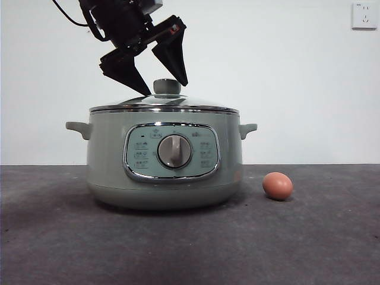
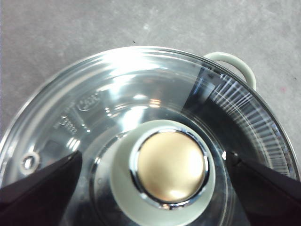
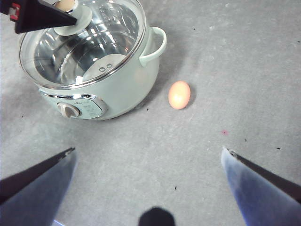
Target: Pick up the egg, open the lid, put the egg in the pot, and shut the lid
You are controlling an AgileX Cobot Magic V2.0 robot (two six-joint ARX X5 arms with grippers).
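Observation:
The glass lid's round rim (image 1: 230, 110) is clear of the pot's side handle. The glass lid will come off in one piece when I lift its knob.
The sage-green pot (image 1: 164, 160) stands on the grey table with its glass lid (image 1: 163, 104) on. My left gripper (image 1: 161, 83) hangs open just above the lid, one jaw on either side of the knob (image 2: 170, 170) without touching it. The egg (image 1: 277, 185) lies on the table right of the pot, also seen as the egg (image 3: 179, 94) in the right wrist view, beside the pot (image 3: 89, 56). My right gripper (image 3: 148, 157) is open, high above the table and well short of the egg, holding nothing.
A white wall with a socket (image 1: 363, 15) stands behind the table. The pot's side handle (image 3: 157, 44) points toward the egg. Bare grey table (image 1: 309, 237) lies in front of and to the right of the pot.

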